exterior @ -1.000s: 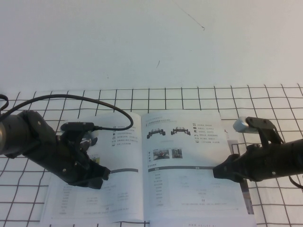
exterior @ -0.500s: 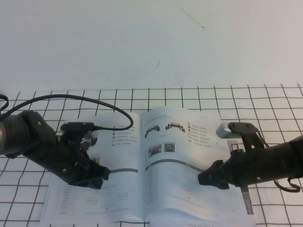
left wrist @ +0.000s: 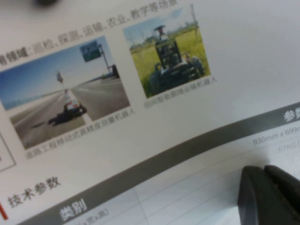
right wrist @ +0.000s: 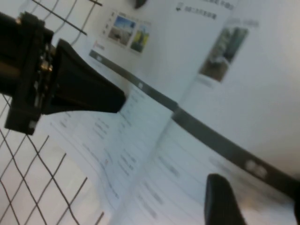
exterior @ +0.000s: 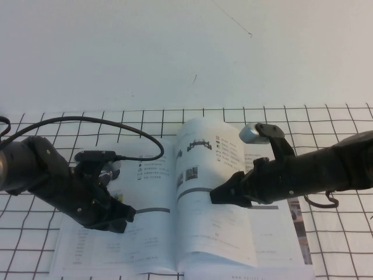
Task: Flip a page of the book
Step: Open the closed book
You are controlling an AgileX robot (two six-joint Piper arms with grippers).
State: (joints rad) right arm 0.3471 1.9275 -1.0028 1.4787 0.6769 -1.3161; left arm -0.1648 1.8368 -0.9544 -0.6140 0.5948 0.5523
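Note:
The bowed page is pressed by my right gripper far inside its free edge [exterior: 252, 232], so I should move back toward the book's outer edge [exterior: 294, 224] and sweep the page from there.
The book [exterior: 148, 236] lies open on the grid cloth. Its right-hand page [exterior: 201, 169], printed with two small vehicles, two photos and a grey bar, stands lifted and bowed toward the spine. My right gripper [exterior: 224, 195] rests on this page at mid-height. In the right wrist view its fingers [right wrist: 220, 199] are apart with the page [right wrist: 243, 103] showing between them. My left gripper [exterior: 125, 217] is shut and presses its tips on the left page near the grey bar. It also shows in the left wrist view [left wrist: 266, 172] and in the right wrist view [right wrist: 119, 101].
The black-and-white grid cloth [exterior: 326, 125] covers the table under the book, with a plain white surface [exterior: 175, 52] behind it. The left arm's black cable [exterior: 140, 137] loops over the book's top left corner.
My right gripper has moved left and slightly up across the book, taking the right page with it. The page went from flat to raised and bowed. My left gripper has not moved.

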